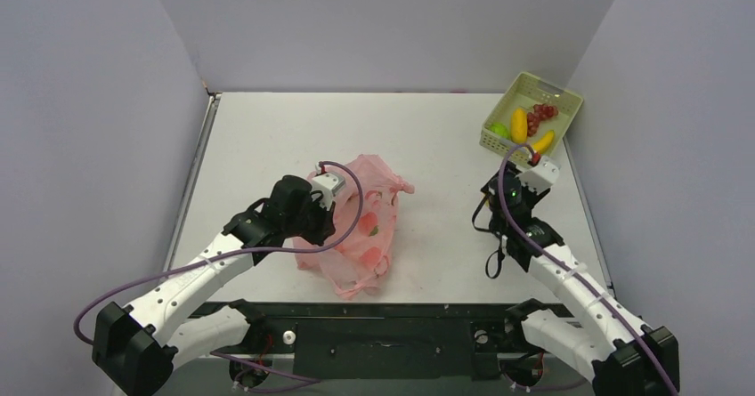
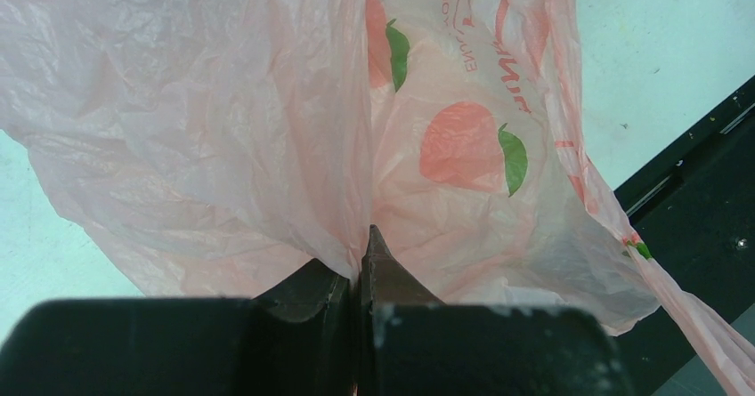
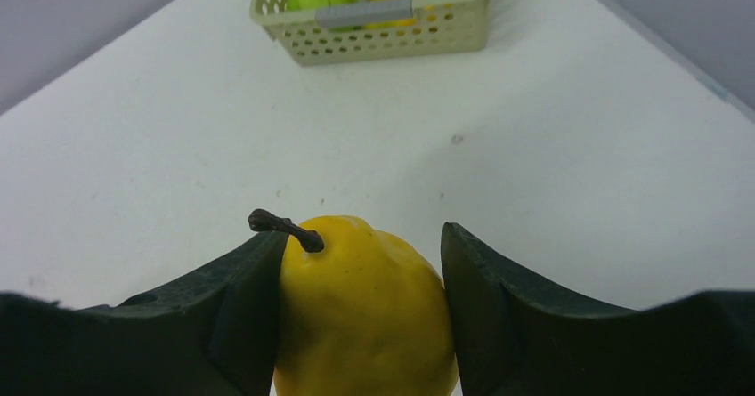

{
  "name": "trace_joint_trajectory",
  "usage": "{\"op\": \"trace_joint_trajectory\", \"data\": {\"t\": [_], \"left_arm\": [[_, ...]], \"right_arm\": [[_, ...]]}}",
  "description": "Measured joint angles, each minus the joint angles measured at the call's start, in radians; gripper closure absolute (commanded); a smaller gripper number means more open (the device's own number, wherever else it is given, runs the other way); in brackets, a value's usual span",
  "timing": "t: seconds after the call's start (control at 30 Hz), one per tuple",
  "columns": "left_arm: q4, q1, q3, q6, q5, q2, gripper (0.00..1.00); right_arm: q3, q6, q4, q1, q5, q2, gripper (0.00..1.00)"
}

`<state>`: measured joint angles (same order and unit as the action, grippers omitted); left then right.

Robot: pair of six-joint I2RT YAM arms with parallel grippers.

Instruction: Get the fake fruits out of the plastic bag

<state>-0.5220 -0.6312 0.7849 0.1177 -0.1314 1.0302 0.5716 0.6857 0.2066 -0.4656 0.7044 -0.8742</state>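
Observation:
The yellow fruit (image 3: 361, 311) is clear of the bag and the way to the basket is open, so my right gripper should go on next and let go inside the basket, next to the banana (image 1: 543, 141).
The pink plastic bag (image 1: 365, 222) lies crumpled left of centre on the table. My left gripper (image 1: 331, 211) is shut on a fold of the bag (image 2: 223, 120), its fingertips (image 2: 378, 258) pressed together on the film. The bag carries printed red fruit shapes; I cannot tell what is inside. My right gripper (image 1: 525, 172) is right of centre, a short way before the basket (image 1: 527, 79). It is shut on a glossy yellow fruit (image 3: 361, 307) with a brown stem, gripped between both fingers (image 3: 254, 280). This fruit is hidden in the top view.
The pale green slotted basket (image 3: 374, 36) at the back right holds a green round fruit (image 1: 499, 131), a yellow-orange oval (image 1: 518, 124), a dark red grape bunch (image 1: 541, 112) and a banana (image 1: 543, 141). Grey walls enclose the table on three sides.

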Motion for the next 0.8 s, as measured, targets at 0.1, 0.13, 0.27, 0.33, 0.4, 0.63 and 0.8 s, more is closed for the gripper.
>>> {"op": "trace_joint_trajectory", "data": {"t": [0.1, 0.13, 0.27, 0.33, 0.4, 0.63, 0.8], "left_arm": [[-0.001, 0.000, 0.000, 0.000, 0.000, -0.011, 1.00], [-0.001, 0.000, 0.000, 0.000, 0.000, -0.015, 1.00], [-0.001, 0.005, 0.000, 0.000, -0.008, -0.027, 1.00], [-0.001, 0.007, 0.000, 0.000, -0.012, -0.027, 1.00], [-0.001, 0.010, 0.000, 0.000, -0.016, -0.027, 1.00], [-0.001, 0.018, 0.000, 0.000, -0.027, -0.045, 1.00], [-0.001, 0.054, 0.000, 0.000, -0.059, -0.044, 1.00]], "right_arm": [[0.106, -0.003, 0.004, 0.117, -0.045, -0.096, 1.00], [0.136, -0.002, 0.004, 0.150, -0.059, -0.127, 1.00], [0.239, 0.009, -0.044, 0.263, -0.082, -0.276, 1.00], [0.258, 0.008, -0.103, 0.295, -0.065, -0.348, 1.00], [0.291, 0.004, -0.144, 0.316, -0.046, -0.425, 1.00], [0.640, -0.063, -0.189, 0.441, -0.064, -0.800, 1.00], [0.849, -0.105, -0.178, 0.542, -0.112, -0.972, 1.00]]}}
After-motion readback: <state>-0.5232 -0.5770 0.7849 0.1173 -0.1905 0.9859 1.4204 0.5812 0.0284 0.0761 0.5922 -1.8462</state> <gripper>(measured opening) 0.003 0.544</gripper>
